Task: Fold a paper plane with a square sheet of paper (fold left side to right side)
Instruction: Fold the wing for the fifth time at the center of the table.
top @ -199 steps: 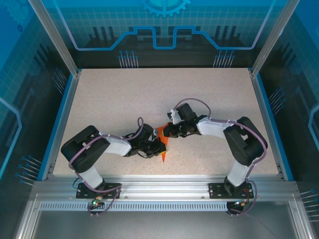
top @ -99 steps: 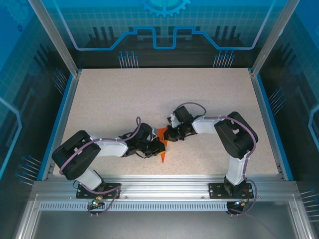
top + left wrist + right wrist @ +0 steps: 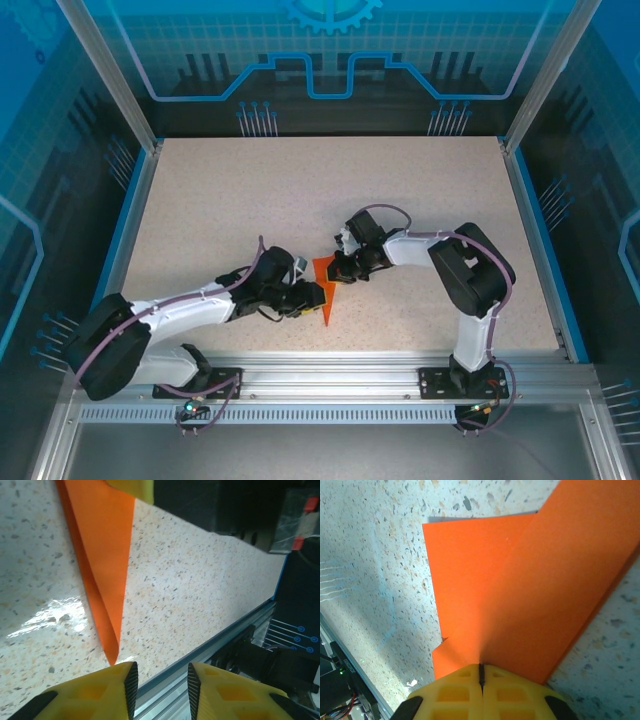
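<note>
My left gripper should squeeze that tip (image 3: 113, 655) of the paper together while my right gripper holds the paper's wide end, because the paper's layers (image 3: 101, 612) stand apart near its pointed tip.
The orange sheet of paper (image 3: 325, 292) lies folded into a narrow pointed shape at the table's near middle, its tip toward the front rail. In the left wrist view the paper (image 3: 102, 555) tapers to a point just ahead of my left gripper (image 3: 160, 682), which is open with nothing between its yellow fingers (image 3: 100, 695). The left gripper (image 3: 306, 297) sits just left of the paper. My right gripper (image 3: 481, 677) is shut, its tips pressing down on top of the paper (image 3: 520, 590) at the wide end. From above, the right gripper (image 3: 338, 268) is at the paper's far end.
The speckled table (image 3: 250, 200) has open room behind and to both sides. The metal front rail (image 3: 210, 650) runs close past the paper's tip. The right gripper's black body (image 3: 240, 505) hangs over the table beside the paper.
My left gripper has opened, let go of the paper's tip and drawn back a little, rising above the table. The right gripper has stayed shut on the paper.
</note>
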You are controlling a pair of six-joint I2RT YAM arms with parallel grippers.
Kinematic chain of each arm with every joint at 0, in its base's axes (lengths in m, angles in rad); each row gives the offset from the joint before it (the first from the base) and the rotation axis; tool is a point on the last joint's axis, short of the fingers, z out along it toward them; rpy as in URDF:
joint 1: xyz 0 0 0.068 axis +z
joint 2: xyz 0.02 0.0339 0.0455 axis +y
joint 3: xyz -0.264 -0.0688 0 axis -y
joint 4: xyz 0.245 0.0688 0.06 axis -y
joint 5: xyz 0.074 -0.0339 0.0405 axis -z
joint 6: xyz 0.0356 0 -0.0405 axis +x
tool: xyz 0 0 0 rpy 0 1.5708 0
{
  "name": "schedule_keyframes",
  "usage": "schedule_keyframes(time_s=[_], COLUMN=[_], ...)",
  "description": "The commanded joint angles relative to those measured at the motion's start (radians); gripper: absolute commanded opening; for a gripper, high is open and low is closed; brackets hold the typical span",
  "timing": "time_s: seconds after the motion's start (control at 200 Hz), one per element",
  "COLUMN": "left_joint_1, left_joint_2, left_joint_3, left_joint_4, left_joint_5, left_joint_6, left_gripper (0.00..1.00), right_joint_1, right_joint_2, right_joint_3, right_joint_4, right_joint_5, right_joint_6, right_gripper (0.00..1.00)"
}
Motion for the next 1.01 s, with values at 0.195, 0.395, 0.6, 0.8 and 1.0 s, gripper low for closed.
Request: schedule_keyframes(time_s=[0.195, 0.395, 0.6, 0.8, 1.0], left_joint_1=[-0.074, -0.102, -0.105, -0.111, -0.112], left_joint_2=[0.086, 0.156, 0.203, 0.232, 0.249], left_joint_3=[0.086, 0.136, 0.156, 0.17, 0.172], left_joint_4=[-0.186, -0.191, -0.194, -0.181, -0.174], left_joint_5=[-0.086, -0.112, -0.119, -0.116, -0.114], left_joint_6=[0.099, 0.11, 0.111, 0.113, 0.111], left_gripper=[0.38, 0.37, 0.34, 0.31, 0.28], right_joint_1=[0.026, 0.028, 0.028, 0.029, 0.03], right_joint_2=[0.059, 0.058, 0.053, 0.052, 0.049], right_joint_3=[0.005, 0.009, 0.007, 0.008, 0.007], right_joint_4=[-0.071, -0.079, -0.087, -0.087, -0.088], right_joint_5=[0.072, 0.076, 0.079, 0.078, 0.081], right_joint_6=[-0.015, -0.019, -0.024, -0.025, -0.025], right_gripper=[0.0, 0.0, 0.0, 0.0, 0.0])
